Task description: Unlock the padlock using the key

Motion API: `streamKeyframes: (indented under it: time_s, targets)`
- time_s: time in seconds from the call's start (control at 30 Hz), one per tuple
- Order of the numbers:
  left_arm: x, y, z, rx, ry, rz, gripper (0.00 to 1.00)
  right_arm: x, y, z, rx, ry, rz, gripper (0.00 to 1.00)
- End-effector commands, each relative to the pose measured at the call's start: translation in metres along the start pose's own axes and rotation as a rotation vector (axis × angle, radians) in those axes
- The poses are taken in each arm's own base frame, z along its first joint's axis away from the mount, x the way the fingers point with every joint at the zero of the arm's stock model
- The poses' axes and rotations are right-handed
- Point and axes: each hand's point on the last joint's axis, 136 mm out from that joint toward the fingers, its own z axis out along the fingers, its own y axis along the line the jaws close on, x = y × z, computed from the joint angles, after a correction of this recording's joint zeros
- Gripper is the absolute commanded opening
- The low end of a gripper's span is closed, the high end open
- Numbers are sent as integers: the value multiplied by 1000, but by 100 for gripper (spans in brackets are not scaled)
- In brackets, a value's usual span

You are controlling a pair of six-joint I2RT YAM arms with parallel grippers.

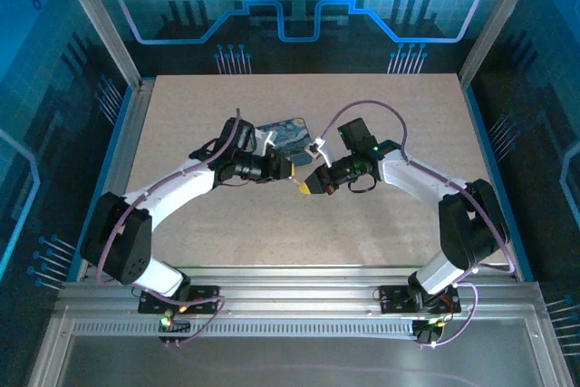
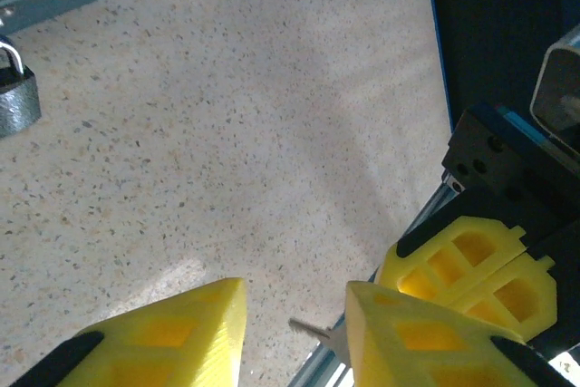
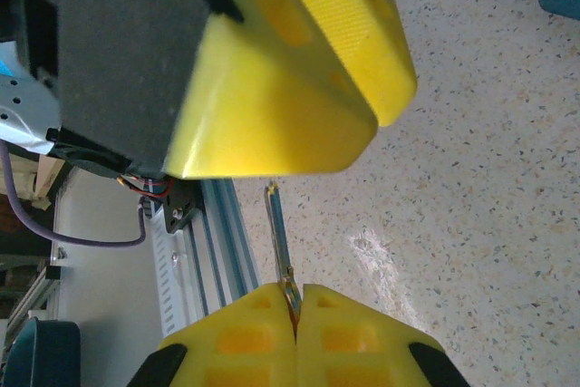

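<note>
Next, my left gripper moves closer to my right gripper and closes near the key's bow, because only the key's tip is between my left gripper's open fingers.
My right gripper is shut on the bow of a small silver key, whose blade sticks straight out from the yellow fingertips. In the top view it sits at mid-table, tip to tip with my left gripper. The left gripper is open, and the key's tip pokes into the gap beside its right finger without being clamped. The grey padlock with its silver shackle lies on the speckled table at the far left edge of the left wrist view, well away from both grippers.
A box with a blue swirling painting on its lid lies just behind the grippers. Aluminium rails run along the table's near edge, and blue panels wall the sides and back.
</note>
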Motion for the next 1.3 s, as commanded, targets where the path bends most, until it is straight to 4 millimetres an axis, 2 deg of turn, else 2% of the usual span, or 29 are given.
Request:
streamKeyframes:
  time_s: [0.0,0.57,0.63,0.77,0.9,1.17,1.27]
  targets:
    - [0,-8,-7,54,-20,-4,31,-2,7,0,-32,7,5,4]
    - [5,-23,-8,167,-3,-16,28,-9,-8,3,-1,-7,60,4]
    - [6,-16,-8,137,-7,-26,33,-11,-13,1,8,-13,86,3]
    - [-7,3,-16,118,-79,-122,46,-14,-24,-2,38,-20,144,3]
    - [-20,15,-29,136,-149,-214,49,-16,-33,-4,70,-23,189,3]
    - [-24,-5,-32,217,-142,-180,48,-19,-33,-1,59,-15,191,3]
    - [-15,-17,-26,200,-90,-92,46,-19,-30,2,47,-8,186,3]
